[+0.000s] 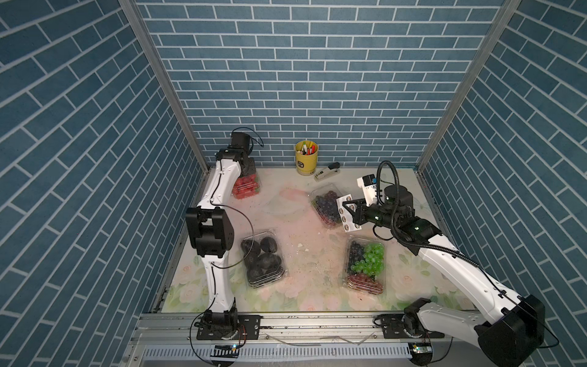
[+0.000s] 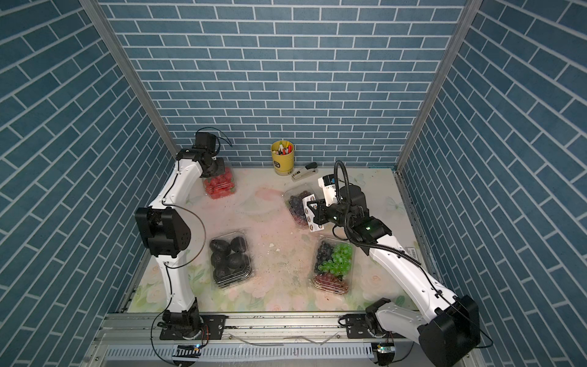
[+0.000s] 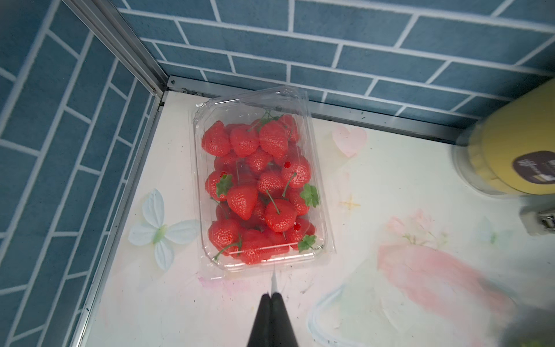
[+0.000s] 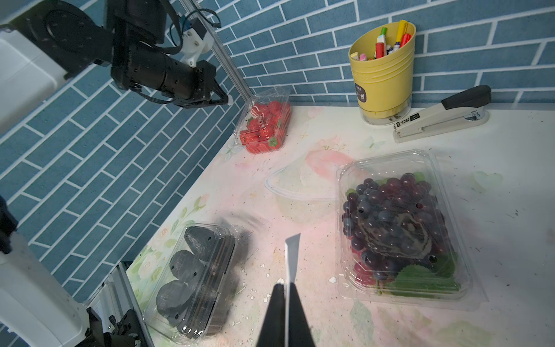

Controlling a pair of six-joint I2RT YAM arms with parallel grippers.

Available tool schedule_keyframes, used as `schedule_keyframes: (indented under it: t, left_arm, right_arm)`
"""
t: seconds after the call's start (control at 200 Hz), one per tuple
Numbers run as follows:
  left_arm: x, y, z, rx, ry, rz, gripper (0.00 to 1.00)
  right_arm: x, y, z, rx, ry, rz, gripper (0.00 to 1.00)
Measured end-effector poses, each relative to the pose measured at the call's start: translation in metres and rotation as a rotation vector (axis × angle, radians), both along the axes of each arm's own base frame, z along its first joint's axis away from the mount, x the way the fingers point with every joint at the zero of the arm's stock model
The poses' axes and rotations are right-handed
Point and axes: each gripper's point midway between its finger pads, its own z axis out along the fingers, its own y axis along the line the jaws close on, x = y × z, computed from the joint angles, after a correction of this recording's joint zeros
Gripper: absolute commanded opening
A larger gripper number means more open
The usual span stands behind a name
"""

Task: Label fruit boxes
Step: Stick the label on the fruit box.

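Note:
The white sticker (image 3: pixel 274 282) points past my left gripper's fingers at the strawberries box's unlabelled lid (image 3: pixel 247 202). I should keep moving forward until the sticker touches the lid.
Four clear fruit boxes lie on the floral table. The strawberries box (image 1: pixel 246 188) (image 3: pixel 258 192) is in the far left corner, and my left gripper (image 3: pixel 271 296) hangs just short of its near end, shut on a thin white sticker (image 3: pixel 274 281) seen edge-on. The dark purple grapes box (image 1: pixel 327 205) (image 4: pixel 396 222) is at mid right. Next to it my right gripper (image 4: pixel 285 288) is shut on the white sheet of round stickers (image 1: pixel 344 213) (image 4: pixel 292 252). The black fruits box (image 1: pixel 262 257) lies at the near left, and the mixed grapes box (image 1: pixel 365 263) at the near right.
A yellow pen cup (image 1: pixel 306 157) and a stapler (image 1: pixel 327 171) stand at the back wall. Only bare table with a printed floral pattern (image 4: pixel 300 192) lies between the strawberries and the dark grapes. Blue brick walls close in three sides. White crumbs dot the table's middle.

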Motion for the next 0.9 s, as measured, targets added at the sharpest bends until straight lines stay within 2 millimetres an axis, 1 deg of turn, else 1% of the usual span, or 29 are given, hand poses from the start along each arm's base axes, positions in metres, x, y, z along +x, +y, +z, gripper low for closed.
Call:
schedule_keyframes:
  t: [0.11, 0.19, 0.255, 0.38, 0.485, 0.57, 0.74, 0.9]
  left_arm:
    - [0.013, 0.008, -0.017, 0.026, 0.032, 0.015, 0.0]
    - [0.019, 0.014, -0.025, 0.045, 0.045, 0.029, 0.0]
    - [0.024, 0.019, -0.028, 0.062, 0.046, 0.041, 0.0]
    - [0.033, 0.029, -0.028, 0.094, 0.035, 0.064, 0.0]
    - [0.038, 0.035, -0.029, 0.121, 0.032, 0.073, 0.0]
    - [0.039, 0.038, -0.034, 0.136, 0.042, 0.072, 0.0]
    - [0.043, 0.041, -0.055, 0.144, 0.075, 0.067, 0.0]
    - [0.047, 0.044, -0.066, 0.141, 0.082, 0.068, 0.0]
  right_arm:
    - [0.0, 0.0, 0.0, 0.002, -0.001, 0.002, 0.0]
    - [0.0, 0.001, -0.001, 0.003, -0.001, 0.005, 0.0]
    - [0.001, 0.002, -0.002, 0.002, 0.002, 0.006, 0.0]
    - [0.002, 0.003, -0.005, 0.001, 0.007, 0.009, 0.0]
    - [0.003, 0.004, -0.009, -0.002, 0.015, 0.012, 0.0]
    - [0.004, 0.005, -0.011, -0.004, 0.02, 0.014, 0.0]
    - [0.006, 0.007, -0.016, -0.01, 0.031, 0.015, 0.0]
    - [0.007, 0.008, -0.018, -0.011, 0.032, 0.015, 0.0]
